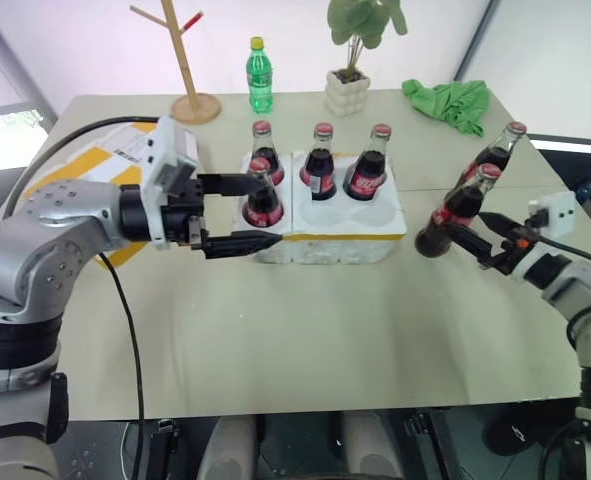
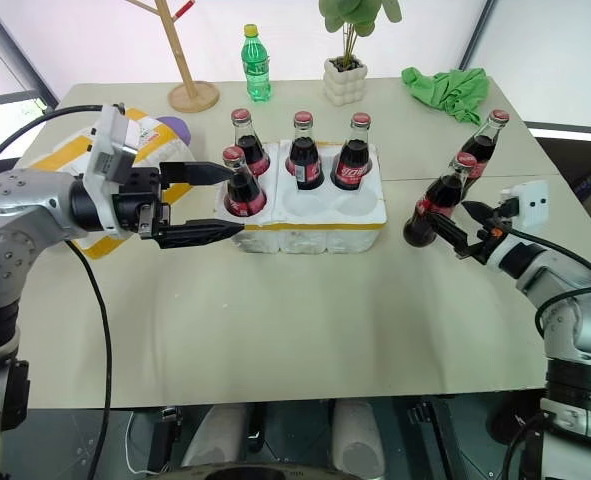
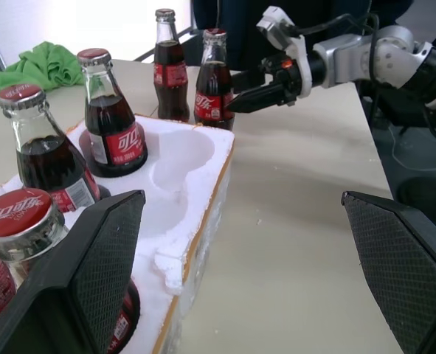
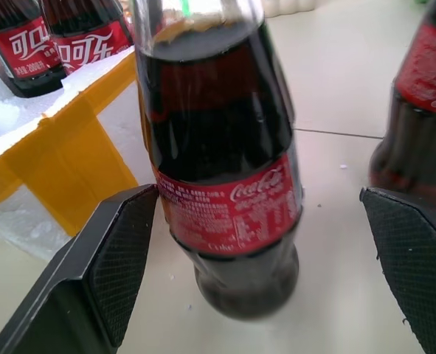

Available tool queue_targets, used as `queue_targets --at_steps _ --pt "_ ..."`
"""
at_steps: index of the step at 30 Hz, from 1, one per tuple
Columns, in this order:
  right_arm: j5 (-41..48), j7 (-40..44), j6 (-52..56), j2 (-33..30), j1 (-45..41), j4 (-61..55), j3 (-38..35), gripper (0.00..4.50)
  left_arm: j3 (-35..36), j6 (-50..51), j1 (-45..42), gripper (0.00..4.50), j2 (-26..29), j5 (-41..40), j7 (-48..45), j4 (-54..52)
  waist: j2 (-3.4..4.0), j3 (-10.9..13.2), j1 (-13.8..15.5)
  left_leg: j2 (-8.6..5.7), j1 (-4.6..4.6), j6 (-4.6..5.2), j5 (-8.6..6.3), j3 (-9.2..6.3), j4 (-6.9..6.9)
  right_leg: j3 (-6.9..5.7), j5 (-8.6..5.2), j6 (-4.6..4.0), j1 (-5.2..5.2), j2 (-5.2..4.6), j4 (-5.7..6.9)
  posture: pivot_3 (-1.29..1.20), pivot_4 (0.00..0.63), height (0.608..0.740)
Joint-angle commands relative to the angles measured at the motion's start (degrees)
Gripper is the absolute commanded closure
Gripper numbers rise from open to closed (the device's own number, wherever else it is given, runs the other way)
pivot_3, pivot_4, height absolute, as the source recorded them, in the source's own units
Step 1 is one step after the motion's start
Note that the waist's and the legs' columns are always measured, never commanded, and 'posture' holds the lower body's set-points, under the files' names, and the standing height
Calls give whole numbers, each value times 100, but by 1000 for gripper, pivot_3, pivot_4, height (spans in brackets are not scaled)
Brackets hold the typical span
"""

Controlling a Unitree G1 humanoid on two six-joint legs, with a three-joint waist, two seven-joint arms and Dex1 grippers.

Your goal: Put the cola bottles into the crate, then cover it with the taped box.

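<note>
I expect the nearer cola bottle to stop with its neck sticking out when I lower it in, because the seated bottles go down only as far as their labels.
The crate, a low white foam tray with a yellow band, sits mid-table. It holds several cola bottles: three in the back row and one in the front-left well. My left gripper is open beside that front-left bottle, one finger by its neck and the other in front of the crate. Two more cola bottles stand on the table to the right, a nearer one and a farther one. My right gripper is open, with the nearer bottle between its fingers, untouched. The taped box lies behind my left arm.
Along the table's far edge stand a wooden rack, a green plastic bottle and a potted plant. A green cloth lies at the back right. The crate's two other front wells are empty.
</note>
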Motion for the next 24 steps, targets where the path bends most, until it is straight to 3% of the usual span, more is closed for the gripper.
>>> queue_targets --at_steps 1,10,13,15,24 --pt "-56 -11 -214 75 -245 207 11 0 17 -109 -119 35 2 27 13 -74 0 0 1 0 -1 0 0 0 0 1 0 0 0 0 0 0 150 740" --pt "-220 49 -530 324 -683 855 247 0 7 -127 -55 35 25 30 11 -111 0 0 -7 0 0 0 0 0 0 0 1 1 0 1 0 0 150 740" --pt "-202 49 -606 375 -785 981 223 845 12 -125 -54 0 19 26 27 -120 0 0 -5 0 0 0 0 0 -1 0 1 1 0 1 0 0 150 740" --pt "-165 92 -615 374 -804 974 193 1696 6 -130 -42 0 15 31 34 -133 0 0 -4 0 0 0 0 0 0 1 1 2 0 1 0 0 150 740" --pt "145 375 -246 -206 -997 409 -80 1673 192 -48 139 0 117 -58 149 -224 8 5 -3 0 0 0 0 0 -3 1 1 1 -1 1 0 0 150 740"
